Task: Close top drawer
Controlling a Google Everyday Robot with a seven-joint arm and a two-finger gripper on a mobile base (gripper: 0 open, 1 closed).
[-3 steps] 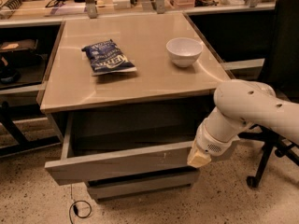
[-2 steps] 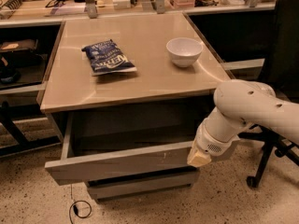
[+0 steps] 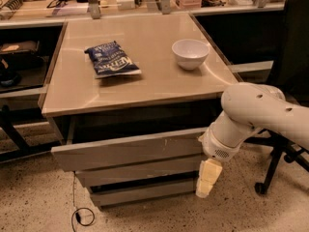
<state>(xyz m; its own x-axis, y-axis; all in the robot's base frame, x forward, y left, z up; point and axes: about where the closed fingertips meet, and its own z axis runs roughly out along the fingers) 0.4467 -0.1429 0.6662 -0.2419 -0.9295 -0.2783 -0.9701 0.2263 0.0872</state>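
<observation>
My gripper should lift its fingers and move inward to the panel's upper edge [image 3: 190, 134] before it pushes, because its fingers hang below the top drawer's panel near the panel's end.
The top drawer [image 3: 128, 151] is the widest grey panel under the tan tabletop [image 3: 145, 88]. It stands out only a little from the cabinet, with its left end further forward. My gripper [image 3: 208, 178] hangs down from the white arm [image 3: 251, 115] at the drawer's right end, against or just in front of the panel's right edge. It holds nothing that I can see. Two narrower grey drawer fronts [image 3: 140, 170] sit below.
A blue chip bag [image 3: 111, 59] and a white bowl [image 3: 190, 53] lie on the tabletop. A black office chair [image 3: 292, 57] stands at the right, its wheeled base [image 3: 270, 175] close to my arm. A cable [image 3: 83, 216] lies on the floor. Dark shelves [image 3: 19, 57] are at the left.
The top drawer has slid farther in; a dark opening still shows above its front. My gripper has opened wider and has hardly moved.
</observation>
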